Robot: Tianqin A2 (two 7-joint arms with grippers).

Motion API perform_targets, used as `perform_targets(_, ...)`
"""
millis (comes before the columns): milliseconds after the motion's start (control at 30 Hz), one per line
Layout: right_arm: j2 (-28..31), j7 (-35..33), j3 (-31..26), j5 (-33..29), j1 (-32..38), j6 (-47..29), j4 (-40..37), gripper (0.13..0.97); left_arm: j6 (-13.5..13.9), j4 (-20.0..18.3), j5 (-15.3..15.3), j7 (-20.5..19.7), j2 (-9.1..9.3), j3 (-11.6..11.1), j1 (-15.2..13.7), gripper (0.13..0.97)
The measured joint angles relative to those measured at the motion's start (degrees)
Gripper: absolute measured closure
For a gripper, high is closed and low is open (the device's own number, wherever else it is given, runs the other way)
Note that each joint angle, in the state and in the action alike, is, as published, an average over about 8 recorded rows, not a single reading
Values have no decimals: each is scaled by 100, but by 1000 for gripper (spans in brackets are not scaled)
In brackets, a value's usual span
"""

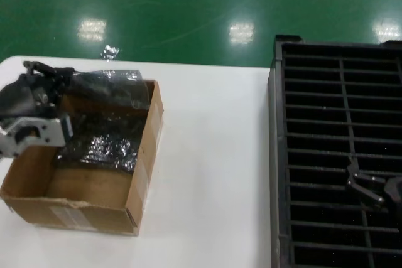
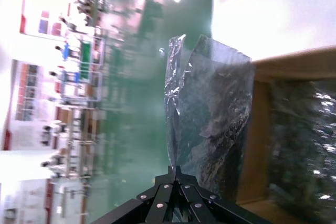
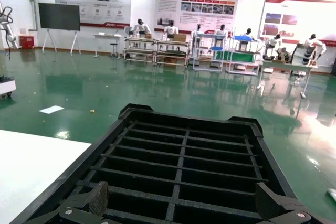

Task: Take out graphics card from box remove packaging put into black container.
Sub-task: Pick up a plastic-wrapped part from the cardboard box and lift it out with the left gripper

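Note:
The bag is above the box (image 1: 108,86) and far from my right gripper, for which my left gripper should swing the bag's loose end (image 1: 139,90) over toward the container.
My left gripper (image 1: 68,75) is shut on the edge of a dark glossy crinkly bag (image 1: 110,89) and holds it up over the far end of the brown cardboard box (image 1: 141,161). The left wrist view shows the shut gripper (image 2: 176,170) pinching that bag (image 2: 210,108) beside the box wall (image 2: 262,129). I cannot tell if a board is inside; no bare graphics card shows. More dark glossy bagging (image 1: 100,145) lies in the box. My right gripper (image 1: 370,187) is open and empty above the black slotted container (image 1: 274,123), which also shows in the right wrist view (image 3: 184,145).
The box and the container stand on a white table (image 1: 213,155), with bare tabletop between them. The table's far edge meets a green floor (image 1: 188,10). The near part of the box floor (image 1: 88,186) is bare cardboard.

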Motion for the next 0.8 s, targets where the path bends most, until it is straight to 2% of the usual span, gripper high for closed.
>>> perform_targets(133, 0, 0, 0, 0, 0, 0, 0, 129, 78, -656, -287, -58, -250, -300, 324, 958)
perform_targets(333, 0, 0, 0, 0, 0, 0, 0, 129, -6, -1192, -1226, 78, -670, -476, 663, 958)
perform_targets(433, 0, 0, 0, 0, 0, 0, 0, 129, -78, -1265, -1798, 286, -828, -428, 788, 958)
perform_targets(567, 0, 0, 0, 0, 0, 0, 0, 129, -144, -1219, -2467, 648, -926, -256, 900, 958)
perform_targets(800, 0, 0, 0, 0, 0, 0, 0, 129, -186, -945, -3207, 1202, -832, 131, 859, 958)
